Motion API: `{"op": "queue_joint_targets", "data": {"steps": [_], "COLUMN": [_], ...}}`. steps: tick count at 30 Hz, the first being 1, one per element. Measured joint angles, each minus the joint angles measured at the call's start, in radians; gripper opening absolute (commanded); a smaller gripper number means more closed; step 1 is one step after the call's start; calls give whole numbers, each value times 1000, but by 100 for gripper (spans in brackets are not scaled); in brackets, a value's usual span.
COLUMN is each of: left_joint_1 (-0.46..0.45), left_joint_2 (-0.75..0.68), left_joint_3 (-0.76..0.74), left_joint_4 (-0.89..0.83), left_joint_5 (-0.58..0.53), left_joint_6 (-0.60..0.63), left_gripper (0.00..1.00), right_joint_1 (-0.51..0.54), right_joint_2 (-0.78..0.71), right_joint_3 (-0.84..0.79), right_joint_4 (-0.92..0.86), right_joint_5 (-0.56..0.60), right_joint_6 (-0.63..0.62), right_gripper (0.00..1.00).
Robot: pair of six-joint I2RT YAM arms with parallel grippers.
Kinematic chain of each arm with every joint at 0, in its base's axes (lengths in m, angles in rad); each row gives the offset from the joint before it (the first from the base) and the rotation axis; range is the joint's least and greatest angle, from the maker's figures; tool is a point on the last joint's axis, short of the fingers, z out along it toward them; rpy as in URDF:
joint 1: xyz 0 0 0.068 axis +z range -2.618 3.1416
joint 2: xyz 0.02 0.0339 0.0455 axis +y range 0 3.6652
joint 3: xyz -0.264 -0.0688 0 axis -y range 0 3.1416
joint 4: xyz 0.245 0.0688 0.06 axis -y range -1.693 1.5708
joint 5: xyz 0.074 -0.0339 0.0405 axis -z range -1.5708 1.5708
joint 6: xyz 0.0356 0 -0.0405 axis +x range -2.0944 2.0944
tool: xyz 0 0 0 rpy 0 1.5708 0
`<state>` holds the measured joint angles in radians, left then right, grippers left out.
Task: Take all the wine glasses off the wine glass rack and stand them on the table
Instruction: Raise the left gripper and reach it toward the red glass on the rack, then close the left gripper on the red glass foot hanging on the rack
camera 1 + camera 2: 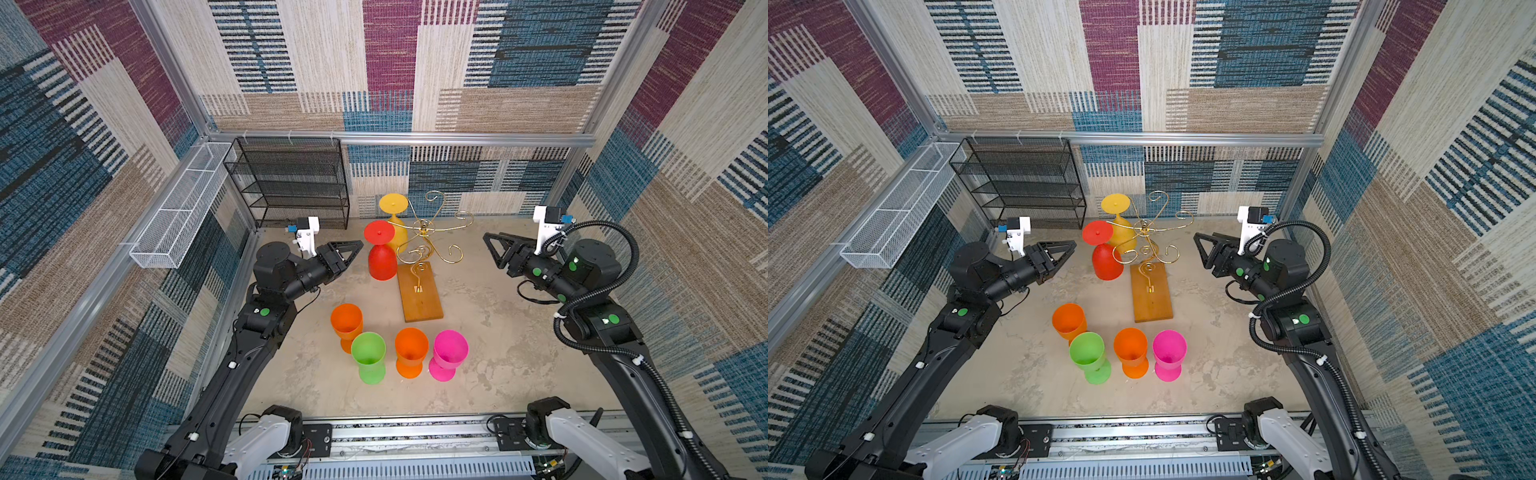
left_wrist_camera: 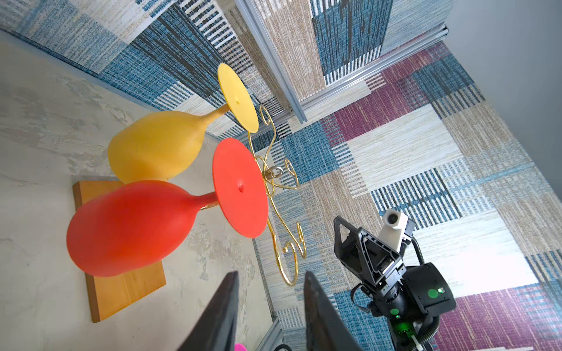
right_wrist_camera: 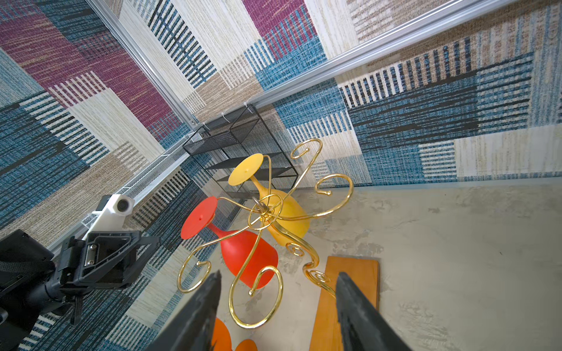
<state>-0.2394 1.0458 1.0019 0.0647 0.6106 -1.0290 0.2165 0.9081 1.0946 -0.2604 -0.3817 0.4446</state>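
Observation:
The robot's left gripper has its open fingers lined up with the near edge (image 1: 367, 234) of the red glass's base (image 1: 379, 232), so it should keep moving in until they straddle it.
The wine glass rack (image 1: 420, 297) is a gold wire tree on a brown wooden base (image 1: 1152, 297) at the middle back of the table. Two wine glasses hang upside down on its left arms: a red one (image 1: 381, 262) (image 2: 127, 228) in front and a yellow one (image 1: 392, 203) (image 2: 155, 146) behind. My left gripper (image 1: 359, 245) (image 2: 270, 275) hovers just left of the red glass, apart from it, open and empty. On the right of the rack, my right gripper (image 1: 486, 239) (image 3: 279, 275) points at the scroll arms, open with nothing between its fingers.
Several glasses stand upright near the front: orange (image 1: 347, 322), green (image 1: 368, 353), orange (image 1: 411, 347) and pink (image 1: 451, 349). A black mesh tiered shelf (image 1: 291, 183) stands at the back left. A long white mesh basket (image 1: 183, 208) hangs on the left wall.

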Motion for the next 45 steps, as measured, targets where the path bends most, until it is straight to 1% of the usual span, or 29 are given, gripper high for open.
{"op": "queue_joint_targets", "data": {"steps": [5,7,11,19,27,45], "left_joint_1": [5,6,8,8,7,3], "left_joint_2": [66,90,139,178,199,232], "left_joint_3": [-2,-2,2,5,23,47], "left_joint_4": [67,85,135,192,193,192], "left_joint_5": [49,51,76,99,107,126], "left_joint_6": [-49,-63,-87,-101,-141,-141], "left_gripper": [39,39,39,38,36,28], "right_joint_1": [0,0,0,0,0,0], "right_joint_2": [2,2,1,-3,-3,-5], "right_joint_3": [0,0,0,-6,-13,-24], "right_joint_4": [0,0,0,0,1,2], "right_joint_5": [11,13,16,25,25,25], "right_joint_6": [0,0,0,0,0,0], "right_gripper": [68,69,70,70,71,71]}}
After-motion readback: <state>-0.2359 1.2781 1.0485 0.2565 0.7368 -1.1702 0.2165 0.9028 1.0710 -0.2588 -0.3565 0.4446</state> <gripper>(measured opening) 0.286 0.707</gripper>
